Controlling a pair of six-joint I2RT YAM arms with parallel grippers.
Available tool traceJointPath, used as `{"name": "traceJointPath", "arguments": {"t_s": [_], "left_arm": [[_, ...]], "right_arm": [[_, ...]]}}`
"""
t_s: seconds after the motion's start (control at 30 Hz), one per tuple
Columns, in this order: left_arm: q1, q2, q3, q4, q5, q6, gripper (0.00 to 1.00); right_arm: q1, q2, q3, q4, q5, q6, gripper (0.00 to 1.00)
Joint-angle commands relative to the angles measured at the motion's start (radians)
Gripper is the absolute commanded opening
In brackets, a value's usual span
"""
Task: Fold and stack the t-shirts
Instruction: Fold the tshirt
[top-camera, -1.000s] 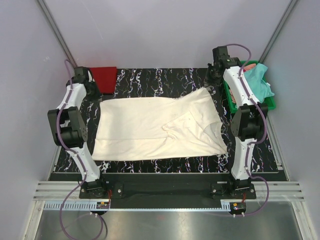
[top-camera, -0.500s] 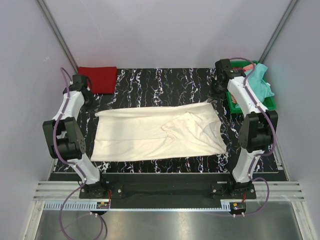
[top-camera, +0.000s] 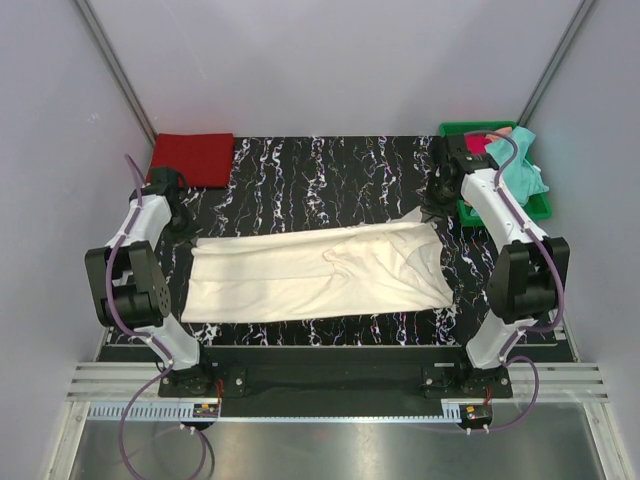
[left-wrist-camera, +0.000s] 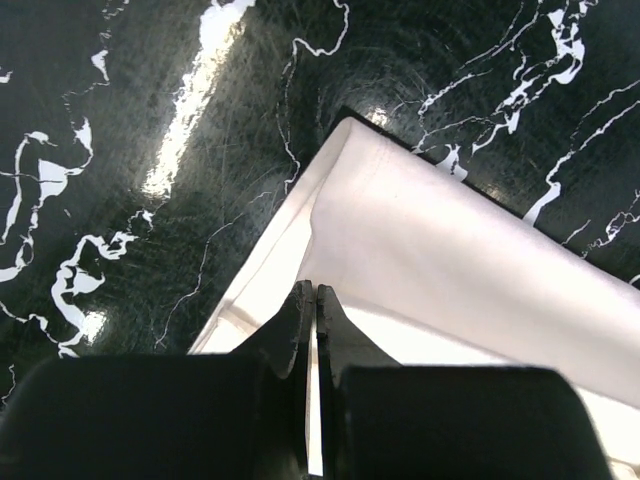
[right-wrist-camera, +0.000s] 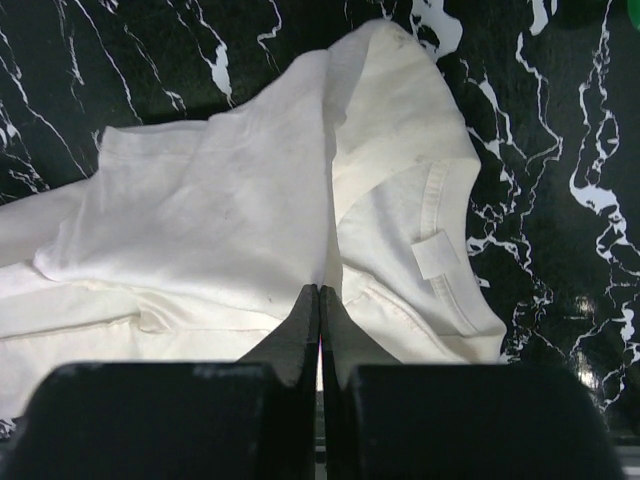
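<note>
The cream-white t-shirt's doubled edge (top-camera: 300, 241) runs straight across to both grippers, so the robot's right gripper should keep pulling it toward the t-shirt's near side (top-camera: 405, 278) until it lies flat.
The large cream-white t-shirt (top-camera: 320, 275) lies across the black marbled table, its far half doubled over toward the near side. My left gripper (top-camera: 184, 228) is shut on the shirt's far left corner; the wrist view shows cloth (left-wrist-camera: 430, 220) pinched in the left gripper (left-wrist-camera: 310, 290). My right gripper (top-camera: 431, 212) is shut on the far right corner, and the right gripper (right-wrist-camera: 320, 290) pinches a fold of the cream cloth (right-wrist-camera: 230, 200) beside the collar label (right-wrist-camera: 438, 256). A folded red t-shirt (top-camera: 193, 158) lies at the back left. A teal t-shirt (top-camera: 522, 166) hangs out of the tray.
A green plastic tray (top-camera: 478, 130) stands at the back right, just behind the right arm, holding the teal shirt and a bit of crimson cloth (top-camera: 479, 146). Bare marbled table (top-camera: 320, 175) stretches between the red shirt and the tray. Grey walls close in both sides.
Both grippers have drawn the cream shirt's far edge toward the near side, so the shirt looks narrower front to back. The red shirt and the tray are more exposed.
</note>
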Motion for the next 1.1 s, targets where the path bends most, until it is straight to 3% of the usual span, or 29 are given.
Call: {"name": "traceJointPath", "arguments": {"t_s": [0.0,0.37,1.07], "left_arm": [[0.007,-0.055,-0.014,0.003,-0.070,-0.012,0.00],[0.015,-0.055,-0.029,-0.020,-0.153,-0.032,0.00],[0.020,0.009,-0.088,-0.032,-0.142,-0.095,0.00]], "right_arm": [[-0.012,-0.079,-0.043,0.006,0.029,0.014,0.00],[-0.011,-0.129,-0.163,0.028,-0.034,0.018,0.00],[-0.011,-0.159,-0.307,0.037,-0.019,0.010,0.00]]}}
